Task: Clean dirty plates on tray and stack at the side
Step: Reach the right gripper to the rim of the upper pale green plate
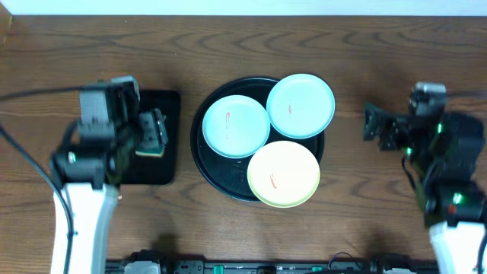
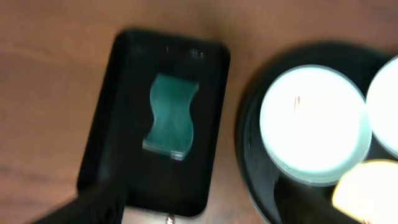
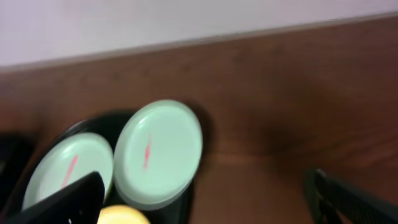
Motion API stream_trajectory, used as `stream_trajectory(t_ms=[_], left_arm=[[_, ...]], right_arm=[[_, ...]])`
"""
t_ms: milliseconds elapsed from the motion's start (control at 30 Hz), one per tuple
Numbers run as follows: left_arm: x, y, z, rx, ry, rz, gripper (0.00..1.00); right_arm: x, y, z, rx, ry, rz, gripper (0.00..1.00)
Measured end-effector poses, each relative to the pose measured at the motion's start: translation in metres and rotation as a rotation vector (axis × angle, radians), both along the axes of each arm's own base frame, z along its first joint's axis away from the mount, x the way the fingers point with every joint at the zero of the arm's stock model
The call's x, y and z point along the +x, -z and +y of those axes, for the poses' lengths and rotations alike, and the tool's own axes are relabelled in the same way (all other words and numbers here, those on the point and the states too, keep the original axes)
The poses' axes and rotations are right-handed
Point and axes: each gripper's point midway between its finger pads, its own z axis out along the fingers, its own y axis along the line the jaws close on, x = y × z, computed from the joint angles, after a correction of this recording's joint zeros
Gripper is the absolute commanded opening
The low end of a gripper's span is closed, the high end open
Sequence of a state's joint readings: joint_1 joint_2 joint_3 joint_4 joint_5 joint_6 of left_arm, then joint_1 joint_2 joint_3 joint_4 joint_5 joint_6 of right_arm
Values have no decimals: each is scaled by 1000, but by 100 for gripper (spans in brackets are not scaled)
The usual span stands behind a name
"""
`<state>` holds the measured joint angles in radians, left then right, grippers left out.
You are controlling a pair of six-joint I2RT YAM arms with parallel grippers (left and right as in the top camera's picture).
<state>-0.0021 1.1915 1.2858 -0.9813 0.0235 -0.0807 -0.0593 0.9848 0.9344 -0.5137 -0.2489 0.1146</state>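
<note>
My right gripper should keep going, as a gap is open beside the rim [image 1: 272,136] of the blue-green plate nearest the sponge. It should head on to that rim [image 1: 266,139] and close there.
Three plates lie on the round black tray [image 1: 209,171] at the table's middle: a blue-green plate [image 1: 236,126] at the left, a blue-green plate [image 1: 300,105] at the back right, and a yellow plate [image 1: 284,173] at the front. Each has a small red smear. My left gripper [image 1: 156,131] is open above a rectangular black tray [image 1: 163,164] that holds a green sponge [image 2: 170,116]. My right gripper [image 1: 374,123] is open and empty, right of the round tray. In the right wrist view the back plate [image 3: 158,152] is beyond my fingers.
The rectangular black tray [image 2: 124,93] sits left of the round tray [image 2: 249,149] on the wooden table. A pale wall edge runs along the table's back. Bare wood lies between the round tray and my right arm.
</note>
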Motion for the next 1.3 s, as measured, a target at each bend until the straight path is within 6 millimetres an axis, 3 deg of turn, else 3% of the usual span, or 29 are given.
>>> stream_trajectory(t_ms=[133,267,467,567,667,867,1067,1200,1300], left_arm=[[16,-5,0,1,3,46,77],[26,6,-1,-2,5,79,77],[33,19,-1,-3,5,115,77],[34,21,-1,-2,4,121,77],[34,21,0,2,1,123,77],[33,21,13,21,-64,123,77],[30,21,38,18,-194,121,77],[28,21,46,14,-233,122,77],[27,22,46,13,-239,127,77]], right_arm=[[20,-5,6,-6,-63,90,99],[44,-8,10,-3,-98,68,99],[48,-2,41,110,-245,83,91],[46,7,63,163,-305,122,81],[45,22,88,211,-327,198,77],[38,56,142,238,-326,442,56],[40,89,181,198,-271,616,52],[32,122,198,153,-219,703,31],[29,143,209,119,-192,738,29]])
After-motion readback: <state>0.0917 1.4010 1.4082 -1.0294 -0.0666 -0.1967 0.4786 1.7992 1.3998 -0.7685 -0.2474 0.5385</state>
